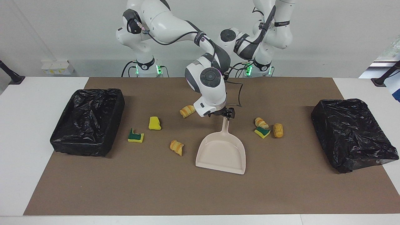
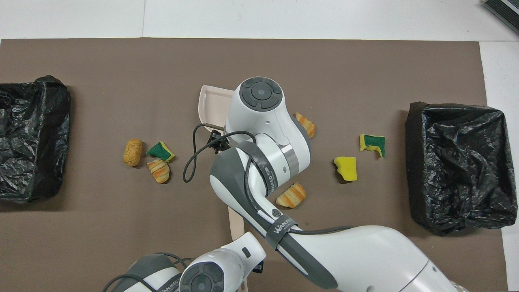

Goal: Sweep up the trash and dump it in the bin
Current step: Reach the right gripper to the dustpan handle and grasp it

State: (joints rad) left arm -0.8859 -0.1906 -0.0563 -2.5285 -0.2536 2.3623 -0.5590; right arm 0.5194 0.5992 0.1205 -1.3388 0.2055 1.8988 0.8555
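Note:
The dustpan's open edge (image 1: 220, 170) is pointing past the small cluster. I need to turn the dustpan by its handle (image 1: 225, 125) with my right gripper so it faces the cluster before I sweep.
The trash is several sponge bits and bread-like pieces on the brown mat. A bread piece (image 1: 187, 111), a yellow sponge (image 1: 154, 123), a green-backed sponge (image 1: 135, 136) and another bread piece (image 1: 177, 147) lie toward the right arm's end. A small cluster (image 1: 265, 128) lies toward the left arm's end. The beige dustpan (image 1: 222, 153) sits mid-table, handle toward the robots. My right gripper (image 1: 226, 113) stands open at the handle's tip. The beige brush (image 2: 235, 215) lies nearer the robots, mostly hidden. My left gripper (image 2: 256, 267) is beside the brush handle.
A black-lined bin (image 1: 89, 120) stands at the right arm's end of the mat and another bin (image 1: 351, 134) at the left arm's end. The right arm's cable (image 2: 190, 162) loops over the mat beside the dustpan handle.

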